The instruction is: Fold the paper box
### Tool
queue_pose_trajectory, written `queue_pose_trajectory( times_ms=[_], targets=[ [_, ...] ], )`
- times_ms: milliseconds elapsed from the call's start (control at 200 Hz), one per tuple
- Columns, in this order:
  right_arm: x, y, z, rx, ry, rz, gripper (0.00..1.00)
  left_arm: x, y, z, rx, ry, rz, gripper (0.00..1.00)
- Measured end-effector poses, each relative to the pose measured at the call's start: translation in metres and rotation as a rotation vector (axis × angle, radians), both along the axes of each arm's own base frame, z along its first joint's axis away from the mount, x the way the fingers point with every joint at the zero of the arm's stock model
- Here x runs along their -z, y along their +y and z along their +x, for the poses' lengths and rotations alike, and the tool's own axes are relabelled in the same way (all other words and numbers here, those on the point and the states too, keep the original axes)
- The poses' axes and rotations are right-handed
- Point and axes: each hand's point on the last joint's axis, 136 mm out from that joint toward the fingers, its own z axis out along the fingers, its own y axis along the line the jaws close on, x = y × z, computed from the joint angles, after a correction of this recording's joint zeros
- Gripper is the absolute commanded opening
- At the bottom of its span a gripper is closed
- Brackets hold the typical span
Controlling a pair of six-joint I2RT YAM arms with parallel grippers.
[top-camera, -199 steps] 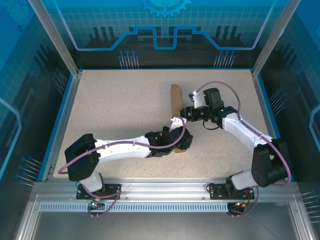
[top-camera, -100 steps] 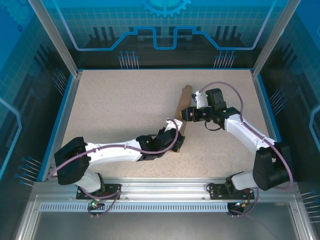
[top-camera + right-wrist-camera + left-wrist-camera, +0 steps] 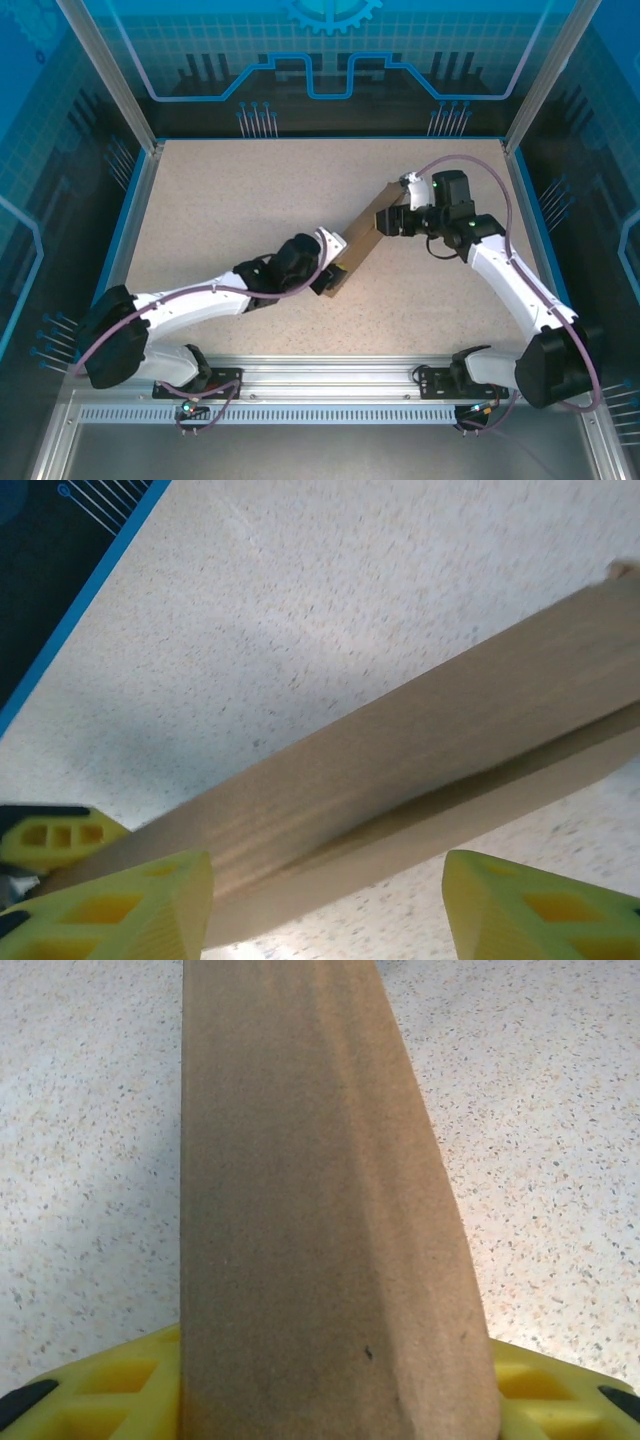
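Note:
My right gripper's fingers are open, with the paper box (image 3: 362,230) at a slant across them. Next, my left gripper swings the paper box's near end around so that its far end turns toward those fingers.
The paper box (image 3: 362,236) is a flattened brown cardboard piece held up on edge above the table, slanting from near centre up to the right. My left gripper (image 3: 328,272) is shut on its lower near end. In the left wrist view the cardboard (image 3: 310,1190) fills the gap between the yellow fingers (image 3: 90,1385). My right gripper (image 3: 389,220) is at the box's far upper end. Its fingers (image 3: 540,910) stand wide apart and open, and the cardboard (image 3: 420,750) crosses just beyond them, close to the left finger and apart from the right one.
The speckled table (image 3: 230,200) has a blue raised rim (image 3: 120,240) on the left, back and right, with metal frame posts at the corners. The rim (image 3: 80,610) lies close to the upper left in the right wrist view. Both arm bases sit at the near rail.
The left gripper closed on the box and drew back to the left. The box swung round to slant toward the right. The right gripper opened and moved right.

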Motion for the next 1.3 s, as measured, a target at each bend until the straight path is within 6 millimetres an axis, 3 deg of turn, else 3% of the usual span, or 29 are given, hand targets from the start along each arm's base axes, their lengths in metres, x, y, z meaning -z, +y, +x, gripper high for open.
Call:
queue_pose_trajectory(
  times_ms=[255, 410, 660, 1011, 1301],
  targets=[
    [-0.026, -0.034, 0.041, -0.002, -0.217, -0.067, 0.68, -0.007, 0.043, 0.030, 0.135, 0.006, -0.045, 0.43],
    [-0.036, -0.034, 0.064, -0.071, -0.316, -0.100, 0.69, -0.020, 0.062, 0.036, 0.231, 0.009, -0.067, 0.44],
    [-0.041, -0.024, 0.063, -0.176, -0.420, -0.154, 0.69, -0.039, 0.069, 0.041, 0.363, -0.040, -0.036, 0.47],
    [-0.062, -0.011, 0.054, -0.213, -0.509, -0.174, 0.69, -0.011, 0.063, 0.034, 0.486, 0.037, -0.013, 0.50],
    [-0.062, -0.011, 0.054, -0.206, -0.509, -0.184, 0.69, -0.001, 0.060, 0.042, 0.524, 0.037, 0.016, 0.60]
  ],
)
